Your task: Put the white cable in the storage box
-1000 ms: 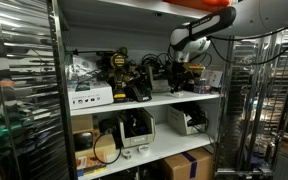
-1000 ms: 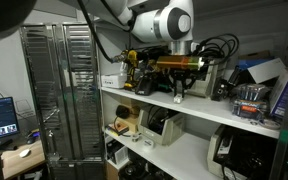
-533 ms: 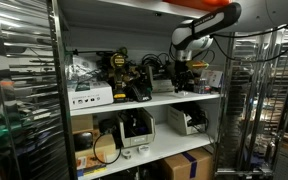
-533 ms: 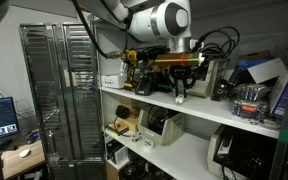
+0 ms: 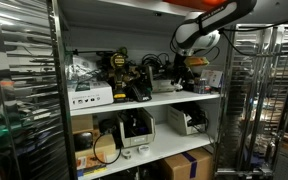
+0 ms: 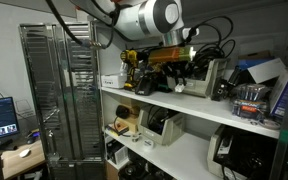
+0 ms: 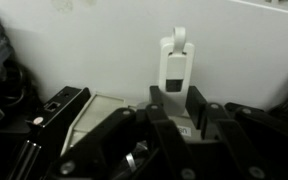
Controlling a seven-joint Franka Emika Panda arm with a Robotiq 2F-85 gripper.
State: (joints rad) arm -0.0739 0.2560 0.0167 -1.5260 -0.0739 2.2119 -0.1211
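Note:
The white cable's plug is hanging over the shelf in front of the storage box, so my gripper should lift the plug and reach over the box's open top before it lets go.
In the wrist view my gripper is shut on the white cable. Its white end sticks out past the two black fingertips, above the white shelf. In both exterior views the gripper hangs over the upper shelf among dark gear. The end of the white cable shows at its tip. A beige storage box stands on the shelf to the right of the gripper. The rest of the cable is hidden.
The upper white shelf is crowded with black tools, cables and an open cardboard box. A metal wire rack stands beside the shelf. The lower shelves hold boxes and devices.
The arm has lifted: the gripper with the white cable has risen from just above the shelf surface.

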